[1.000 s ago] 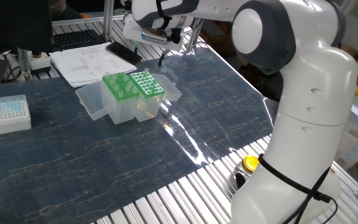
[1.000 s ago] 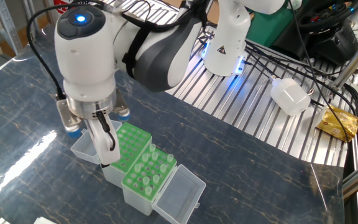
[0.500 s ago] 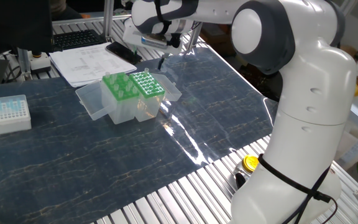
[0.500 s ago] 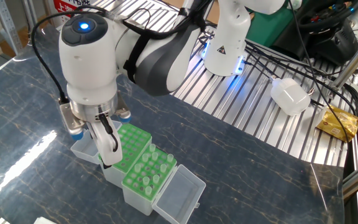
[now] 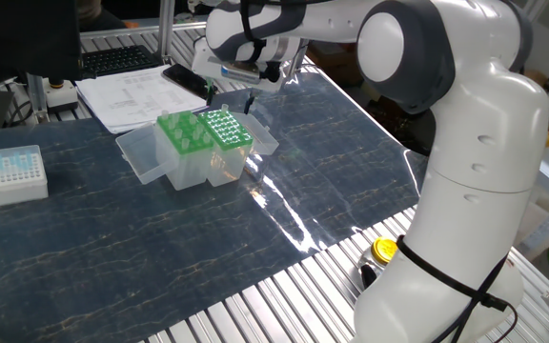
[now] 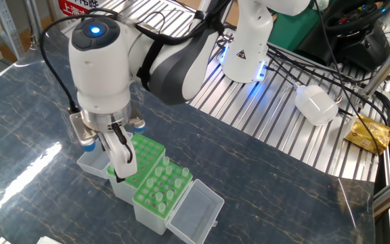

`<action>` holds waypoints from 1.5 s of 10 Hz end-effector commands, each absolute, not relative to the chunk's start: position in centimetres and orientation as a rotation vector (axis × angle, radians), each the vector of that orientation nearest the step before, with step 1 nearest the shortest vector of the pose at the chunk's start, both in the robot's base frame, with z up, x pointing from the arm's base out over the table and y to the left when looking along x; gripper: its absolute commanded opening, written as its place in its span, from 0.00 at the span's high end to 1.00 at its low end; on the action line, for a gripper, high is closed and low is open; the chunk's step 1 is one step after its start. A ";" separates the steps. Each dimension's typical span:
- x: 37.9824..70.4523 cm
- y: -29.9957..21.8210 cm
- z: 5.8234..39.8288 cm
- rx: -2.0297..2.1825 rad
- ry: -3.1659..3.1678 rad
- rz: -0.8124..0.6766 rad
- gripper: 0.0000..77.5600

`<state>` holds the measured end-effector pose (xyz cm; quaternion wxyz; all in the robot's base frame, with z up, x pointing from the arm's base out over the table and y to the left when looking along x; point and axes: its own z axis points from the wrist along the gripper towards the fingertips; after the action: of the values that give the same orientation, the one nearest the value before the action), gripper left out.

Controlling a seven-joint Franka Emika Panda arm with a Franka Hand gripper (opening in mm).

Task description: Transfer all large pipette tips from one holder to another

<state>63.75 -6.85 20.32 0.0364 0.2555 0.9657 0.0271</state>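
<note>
My gripper is about to lift the large pipette tip (image 5: 224,110). Only the tip's collar shows above the deep green holder (image 5: 226,162), so the tip will slide out with a long hidden body when I lift.
Two green holders stand side by side with their clear lids folded open. One holder (image 5: 225,129) (image 6: 162,189) carries several large pipette tips (image 5: 221,121) (image 6: 170,177), clear cones with round collars. The neighbouring holder (image 5: 181,133) (image 6: 143,157) shows bare green holes. My gripper (image 5: 229,94) (image 6: 120,165) hangs just above the two holders, toward their far side in one fixed view. Its fingers (image 5: 249,99) stand apart, open, and I see no tip between them. In the other fixed view the wrist hides part of the bare holder.
A small white box of short bluish tips (image 5: 10,174) sits at the left. Papers (image 5: 136,95) and a keyboard (image 5: 112,59) lie behind the holders. A white adapter (image 6: 315,105) and cables rest on the metal slats. A yellow cap (image 5: 384,250) lies by the arm's base.
The gripper has drifted slightly lower and closer over the holders. Holders and tips have not moved.
</note>
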 end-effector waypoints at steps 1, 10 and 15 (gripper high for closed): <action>63.8 -6.8 20.3 0.775 2.966 0.086 0.00; 63.8 -6.7 20.0 0.777 2.964 0.086 0.99; 63.8 -6.7 20.0 0.777 2.964 0.086 0.99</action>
<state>63.72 -6.74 19.99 0.0360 0.2527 0.9665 0.0278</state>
